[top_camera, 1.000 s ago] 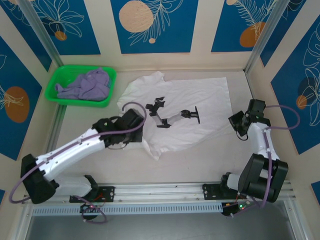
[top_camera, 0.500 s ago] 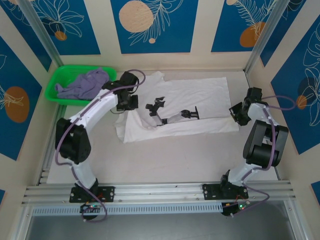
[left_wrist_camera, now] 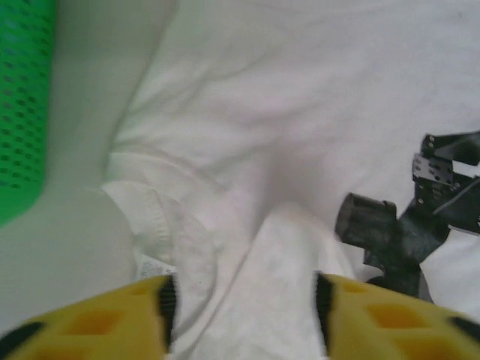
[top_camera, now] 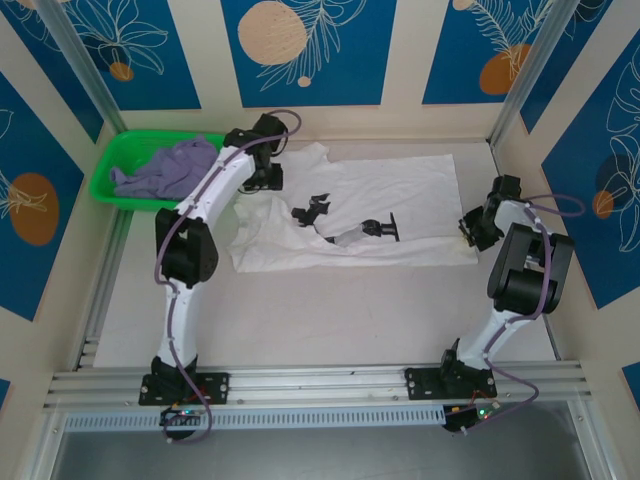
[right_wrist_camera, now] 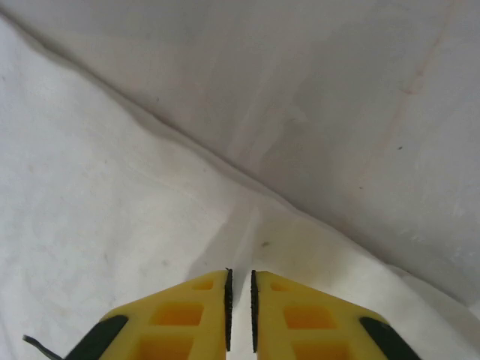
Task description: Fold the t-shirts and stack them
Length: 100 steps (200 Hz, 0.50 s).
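Note:
A fold (top_camera: pixel 286 222) is bunching up the collar end of the white t-shirt, so next my left gripper grabs the near sleeve corner (top_camera: pixel 243 262) and pulls the cloth flat toward me.
The white t-shirt (top_camera: pixel 400 190) lies across the middle of the table, folded into a long band, its black-and-grey print (top_camera: pixel 345 225) facing up. My left gripper (top_camera: pixel 265 178) hovers over its collar end beside the basket. In the left wrist view the left gripper (left_wrist_camera: pixel 241 307) is open, with a raised ridge of the white t-shirt (left_wrist_camera: pixel 300 90) between the spread fingers and the print (left_wrist_camera: pixel 420 217) to the right. My right gripper (top_camera: pixel 468 232) sits at the shirt's right edge. In the right wrist view the right gripper (right_wrist_camera: pixel 240 289) has its pads barely apart over the white cloth (right_wrist_camera: pixel 112 187). The lavender t-shirt (top_camera: pixel 170 168) lies crumpled in the basket.
The green plastic basket (top_camera: pixel 105 185) stands at the far left corner, and its perforated wall (left_wrist_camera: pixel 19 112) shows close to my left fingers. Patterned walls and metal posts ring the table. Bare tabletop runs between the shirt and the arm bases.
My left arm swung from the shirt's near left corner up to the collar, carrying that edge over, so the shirt is now a narrower band. Both grippers have come open.

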Tool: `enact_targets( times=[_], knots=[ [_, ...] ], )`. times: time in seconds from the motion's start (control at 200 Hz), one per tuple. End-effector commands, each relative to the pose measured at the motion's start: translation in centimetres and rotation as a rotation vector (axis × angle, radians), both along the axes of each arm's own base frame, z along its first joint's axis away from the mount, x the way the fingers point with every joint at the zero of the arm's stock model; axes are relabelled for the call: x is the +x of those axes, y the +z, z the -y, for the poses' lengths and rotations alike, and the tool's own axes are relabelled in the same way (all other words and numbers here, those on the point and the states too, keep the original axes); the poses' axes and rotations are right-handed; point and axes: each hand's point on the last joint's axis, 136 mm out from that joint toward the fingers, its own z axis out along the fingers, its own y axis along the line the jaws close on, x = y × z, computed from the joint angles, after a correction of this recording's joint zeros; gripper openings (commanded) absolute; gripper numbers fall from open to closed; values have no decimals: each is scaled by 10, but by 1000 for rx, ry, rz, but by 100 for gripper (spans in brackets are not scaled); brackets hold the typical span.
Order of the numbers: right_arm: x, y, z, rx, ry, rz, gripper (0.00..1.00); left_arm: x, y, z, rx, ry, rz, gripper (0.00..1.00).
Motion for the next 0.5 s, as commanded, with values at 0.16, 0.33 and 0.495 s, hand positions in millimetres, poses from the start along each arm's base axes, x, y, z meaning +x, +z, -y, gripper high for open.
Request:
enact_targets(
  times=[0.16,0.33,0.495],
  knots=[
    [-26,45,-9,-12,-50,153,56,-52,37,-46,-14,158,80,100],
    [-37,41,-52,36,56,193,55,-120,-9,-42,-204,211,9,99],
    [-50,21,-71,84,88,179,51,-166,-40,-46,-277,232,-34,92]
  ],
)
